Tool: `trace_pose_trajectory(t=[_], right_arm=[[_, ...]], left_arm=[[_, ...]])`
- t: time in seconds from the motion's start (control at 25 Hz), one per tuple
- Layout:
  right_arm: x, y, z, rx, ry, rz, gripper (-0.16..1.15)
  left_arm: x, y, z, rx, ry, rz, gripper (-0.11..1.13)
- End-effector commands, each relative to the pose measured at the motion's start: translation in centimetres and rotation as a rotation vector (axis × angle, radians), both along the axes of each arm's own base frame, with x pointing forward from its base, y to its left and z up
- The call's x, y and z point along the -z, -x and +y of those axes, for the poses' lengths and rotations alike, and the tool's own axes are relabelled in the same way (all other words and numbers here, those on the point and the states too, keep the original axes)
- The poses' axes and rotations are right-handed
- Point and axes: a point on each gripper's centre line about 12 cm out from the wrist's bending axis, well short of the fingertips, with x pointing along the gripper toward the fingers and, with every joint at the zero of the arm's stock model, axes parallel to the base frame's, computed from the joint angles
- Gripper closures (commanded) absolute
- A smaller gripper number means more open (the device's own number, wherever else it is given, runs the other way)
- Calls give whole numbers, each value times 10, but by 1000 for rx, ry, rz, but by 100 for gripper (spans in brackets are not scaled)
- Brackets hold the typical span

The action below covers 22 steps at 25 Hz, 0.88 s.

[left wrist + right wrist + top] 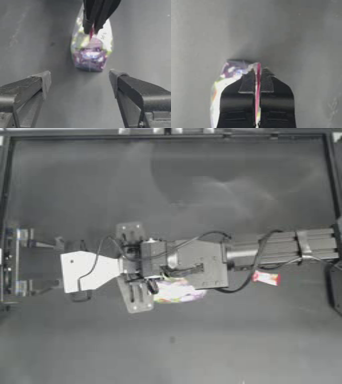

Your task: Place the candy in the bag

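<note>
The bag is bulging with contents [91, 56] under its pink seal strip, so I expect the seal strip to open wide and stay open when I pull it apart.
The bag [179, 291] is a clear zip bag with colourful contents, near the table's middle. My right gripper [258, 73] is shut on its pink seal strip [258, 68]. In the left wrist view the right gripper [94, 28] holds the bag [90, 51] by its top edge, and the bag hangs down toward the table. My left gripper [80, 78] stands open just left of the bag, facing it, with nothing between its fingers. The candy [266, 278], small and red-orange with a white middle, lies on the table to the right of the bag, beside the right arm.
The right arm reaches across the table's middle and the left arm is at the left edge, with the left gripper [135, 267] close to the right wrist [200, 263]. Cables loop around the right wrist. A raised frame [167, 136] borders the table, and a dark block [336, 288] sits at the right edge.
</note>
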Motion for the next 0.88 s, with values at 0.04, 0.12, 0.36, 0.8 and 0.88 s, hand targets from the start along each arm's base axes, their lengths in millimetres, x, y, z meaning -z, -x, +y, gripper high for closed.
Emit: trace_pose_trajectory(t=[0.04, 0.12, 0.36, 0.8, 0.88], right_arm=[[-44, 6, 3, -6, -14, -104, 93], [-47, 7, 3, -9, -21, -122, 93], [-53, 11, 5, -17, -30, -167, 93], [-48, 20, 4, -15, -36, -181, 93], [-47, 21, 3, -13, -37, -189, 93]], left_arm=[[-8, -6, 1, -1, 1, -13, 2], [-9, -7, 1, -1, 0, -17, 2], [-10, -14, 0, 8, -2, -21, 2], [-4, -39, -2, 33, 0, -29, 4], [-4, -46, -1, 32, 0, -32, 4]])
